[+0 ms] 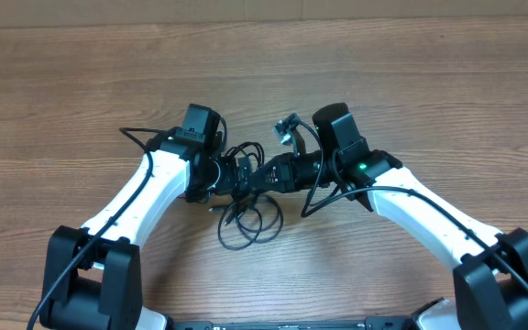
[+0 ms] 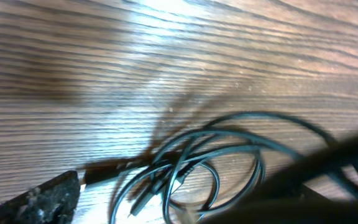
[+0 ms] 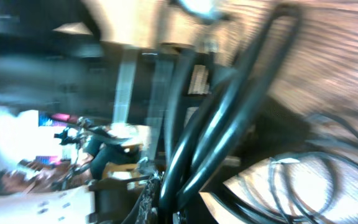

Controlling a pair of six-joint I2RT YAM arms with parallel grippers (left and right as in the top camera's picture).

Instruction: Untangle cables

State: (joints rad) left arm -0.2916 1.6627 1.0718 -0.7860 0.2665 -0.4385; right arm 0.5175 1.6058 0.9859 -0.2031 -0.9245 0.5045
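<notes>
My right gripper should lower the bunch, open and take hold of the cables again, because it is pinching several strands of cable in one bunch [image 3: 211, 130] above the tangled loops [image 1: 250, 223].
The cables [image 1: 246, 223] are thin black cords lying in tangled loops on the wooden table [image 1: 411, 82], just below where my two grippers meet. My left gripper [image 1: 230, 174] is open. In the left wrist view its dark fingertip [image 2: 45, 199] shows at the bottom left, with the cable loops [image 2: 194, 165] and a plug end flat on the wood between the jaws. My right gripper [image 1: 258, 176] is shut on the cables. Blurred black strands [image 3: 216, 124] run up out of its jaws in the right wrist view, and more loops [image 3: 303, 180] lie on the table beyond.
Both white arms reach in from the front corners and almost touch at mid-table. A thicker black arm cable [image 1: 136, 137] arches out beside the left wrist. A small grey part [image 1: 289, 128] sticks up near the right wrist.
</notes>
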